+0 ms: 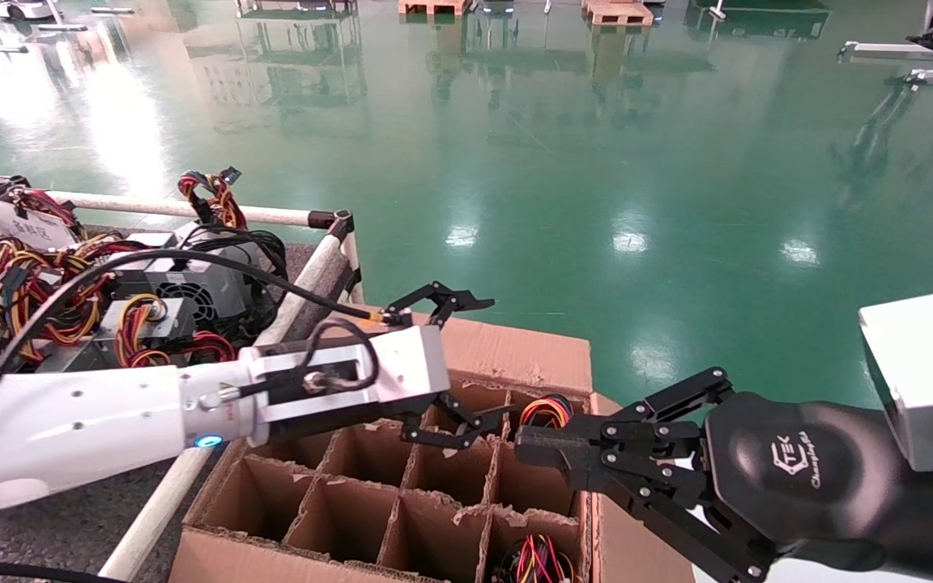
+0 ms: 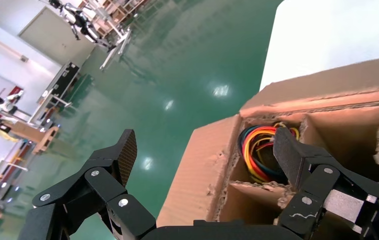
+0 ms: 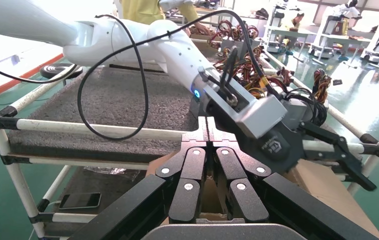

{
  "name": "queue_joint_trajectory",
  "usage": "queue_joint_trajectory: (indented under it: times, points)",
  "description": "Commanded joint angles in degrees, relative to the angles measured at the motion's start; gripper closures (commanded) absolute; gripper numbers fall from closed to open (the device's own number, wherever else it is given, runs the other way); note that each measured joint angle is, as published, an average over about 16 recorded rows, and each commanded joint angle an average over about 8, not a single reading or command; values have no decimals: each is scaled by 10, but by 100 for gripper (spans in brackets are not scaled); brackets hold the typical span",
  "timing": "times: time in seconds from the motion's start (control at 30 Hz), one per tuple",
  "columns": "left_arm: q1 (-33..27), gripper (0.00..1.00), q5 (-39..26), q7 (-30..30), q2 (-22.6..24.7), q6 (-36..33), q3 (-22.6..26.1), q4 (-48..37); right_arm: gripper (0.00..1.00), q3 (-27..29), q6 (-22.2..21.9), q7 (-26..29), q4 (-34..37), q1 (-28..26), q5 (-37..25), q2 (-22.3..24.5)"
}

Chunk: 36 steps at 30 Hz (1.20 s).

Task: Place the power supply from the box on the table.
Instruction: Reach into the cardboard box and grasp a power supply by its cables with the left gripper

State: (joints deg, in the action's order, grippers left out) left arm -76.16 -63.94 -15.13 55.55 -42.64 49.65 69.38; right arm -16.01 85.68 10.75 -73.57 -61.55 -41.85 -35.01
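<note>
I expect the hidden power supply to come up hanging below the looped wire bundle (image 1: 546, 412) when I lift, because the bundle curves down into its cell (image 2: 271, 156).
The brown cardboard box (image 1: 507, 352) stands in front of me with its divider grid showing. Of the power supply I see only a looped red, yellow and black wire bundle (image 1: 546, 411) in a far right cell; its metal body is hidden. The same bundle (image 2: 257, 150) lies just beyond one fingertip in the left wrist view. My left gripper (image 1: 479, 363) hangs open over the box's far edge, holding nothing, one finger outside the wall and one over the cells. My right gripper (image 1: 527, 445) is shut and empty at the box's right side. The grey felt table (image 1: 70, 518) lies to the left.
Several power supplies with tangled wires (image 1: 175, 291) are heaped on the table's far part, inside white tube rails (image 1: 159, 510). Another wire bundle (image 1: 535, 559) fills a near right cell. A phone (image 3: 80, 200) lies on the shelf under the table. Green floor spreads beyond.
</note>
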Motion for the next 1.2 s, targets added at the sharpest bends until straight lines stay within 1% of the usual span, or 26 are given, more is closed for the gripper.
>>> queue_joint_trajectory:
  times: [0.03,0.37,0.83,1.2]
  points:
    - [-1,0,-3,-6,6,14,9,-3,100,0,0,0,0,0,0,0]
    - [-6,0,3,-31,27,74,65,-11,100,0,0,0,0,0,0,0]
    - [-30,0,23,-69,51,95,134,-52,100,0,0,0,0,0,0,0]
    - [-38,0,47,-114,69,137,168,-82,100,0,0,0,0,0,0,0]
